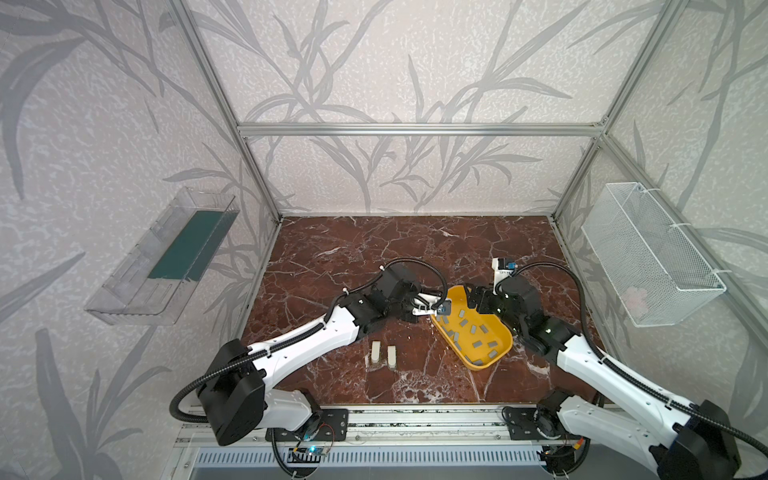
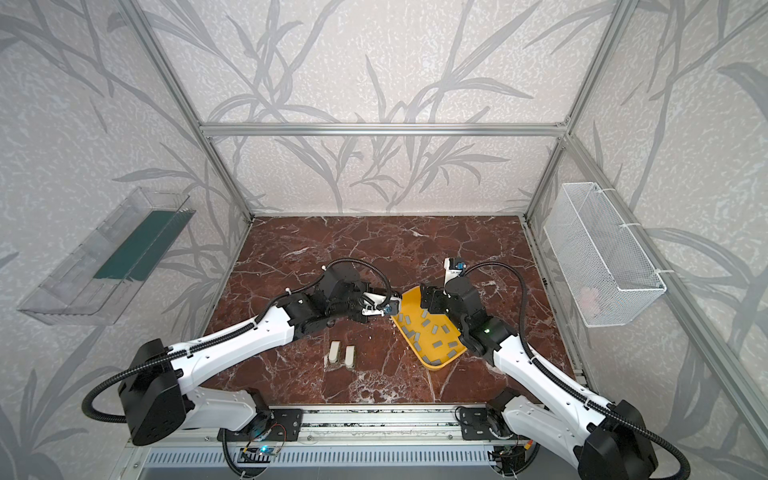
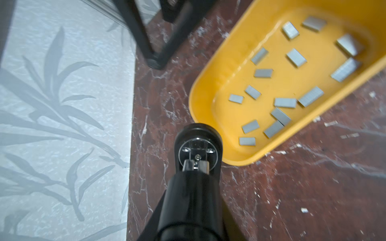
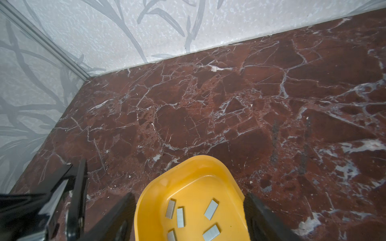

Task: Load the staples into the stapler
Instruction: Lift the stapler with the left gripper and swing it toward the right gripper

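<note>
The stapler's silver tip is almost all the way inside the black stapler, so next my right gripper pinches the silver tip while my left gripper pulls the stapler back, before loading.
In the left wrist view my left gripper is shut on the black stapler. The stapler's rounded end and silver tip point down at the marble, just beside the yellow tray. In both top views the stapler is hidden under the left wrist. Several grey staples lie loose in the tray. My right gripper hovers open over the tray's far end, with its fingers on either side of it and staples between them. It shows in both top views.
Two cream blocks stand on the marble in front of the left arm. A clear shelf hangs on the left wall. A white mesh basket hangs on the right wall. Small staple bits lie scattered near the tray.
</note>
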